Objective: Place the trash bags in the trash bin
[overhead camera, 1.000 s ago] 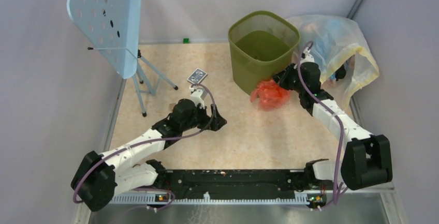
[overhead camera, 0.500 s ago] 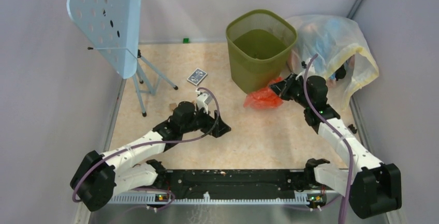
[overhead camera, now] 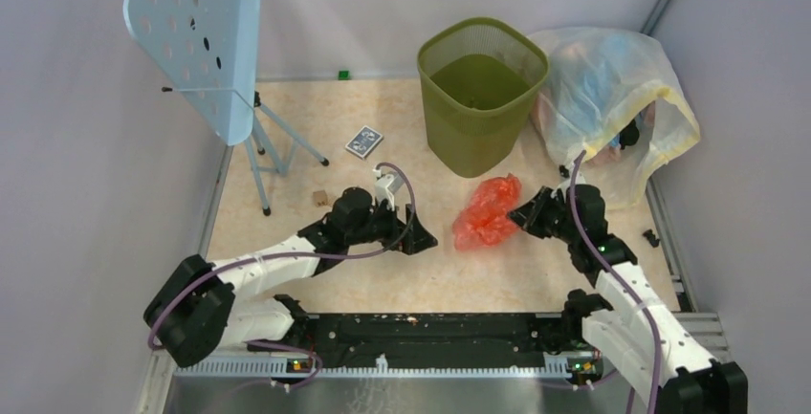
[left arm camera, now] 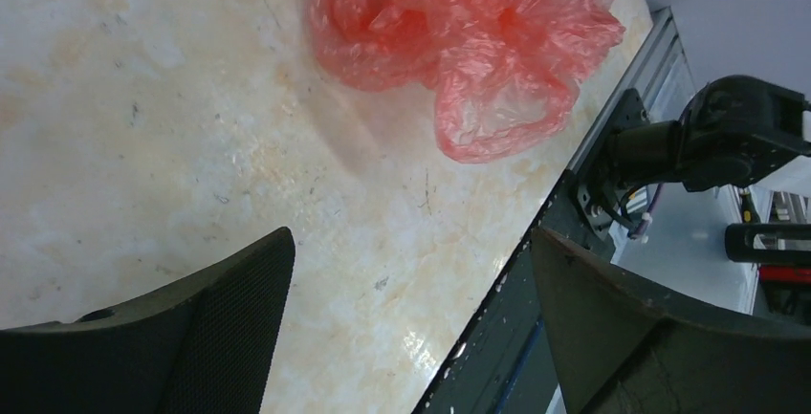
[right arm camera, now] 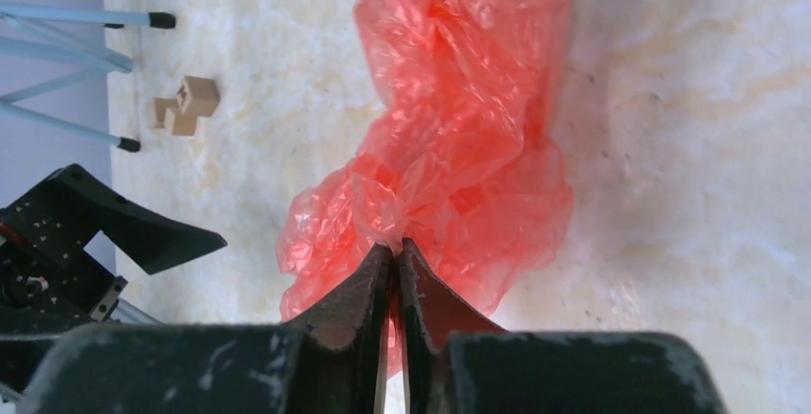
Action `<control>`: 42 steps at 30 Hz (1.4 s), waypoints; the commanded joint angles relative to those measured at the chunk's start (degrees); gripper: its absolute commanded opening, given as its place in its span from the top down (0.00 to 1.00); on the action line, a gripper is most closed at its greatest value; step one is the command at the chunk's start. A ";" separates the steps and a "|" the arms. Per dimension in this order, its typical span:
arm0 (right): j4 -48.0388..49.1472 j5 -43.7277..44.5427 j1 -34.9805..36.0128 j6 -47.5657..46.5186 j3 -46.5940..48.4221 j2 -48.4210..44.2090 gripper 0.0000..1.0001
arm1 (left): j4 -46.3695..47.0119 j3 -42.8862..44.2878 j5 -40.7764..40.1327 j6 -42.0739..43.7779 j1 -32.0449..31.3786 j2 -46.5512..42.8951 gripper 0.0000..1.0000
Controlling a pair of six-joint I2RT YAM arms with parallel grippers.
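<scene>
The red-orange trash bag (overhead camera: pixel 489 213) will stretch out and spread wider when I pull it, since its thin plastic (left arm camera: pixel 509 116) is soft and only loosely bunched together.
The red-orange trash bag (overhead camera: pixel 488 211) lies crumpled on the table in front of the olive-green trash bin (overhead camera: pixel 481 94), which stands upright at the back. My right gripper (overhead camera: pixel 521 215) is shut on a fold of the bag, as the right wrist view shows (right arm camera: pixel 395 245), with the bag (right arm camera: pixel 459 137) stretching away from the jaws. My left gripper (overhead camera: pixel 424 239) is open and empty, a short way left of the bag. The left wrist view shows the bag (left arm camera: pixel 469 32) ahead of its wide-open fingers (left arm camera: pixel 230 318).
A large clear-yellowish bag (overhead camera: pixel 612 98) full of coloured items stands right of the bin. A pale blue perforated stand (overhead camera: pixel 196 41) on a tripod is at the back left. A card deck (overhead camera: pixel 364 141) and small wooden blocks (overhead camera: pixel 319 198) lie left of centre.
My right gripper has pulled the red bag away from the bin's base, toward the near side. My left gripper has moved right, closer to the bag.
</scene>
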 commanded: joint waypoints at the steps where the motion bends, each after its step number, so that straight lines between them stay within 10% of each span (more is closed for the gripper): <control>1: -7.28 4.80 0.55 1.25 -3.61 -8.08 0.92 | 3.08 2.50 1.26 -1.23 -2.20 3.81 0.04; 28: -6.88 -0.34 0.59 0.46 -7.38 -4.83 0.92 | 10.92 18.52 3.30 -2.84 -6.67 32.24 0.23; 35: -7.92 1.82 0.55 0.26 -6.80 -4.81 0.92 | 16.89 13.15 5.38 -3.72 -6.35 30.23 0.97; 42: -9.57 6.33 0.55 1.46 -6.27 -8.57 0.92 | -1.29 6.78 -14.23 -0.25 -2.84 18.34 1.00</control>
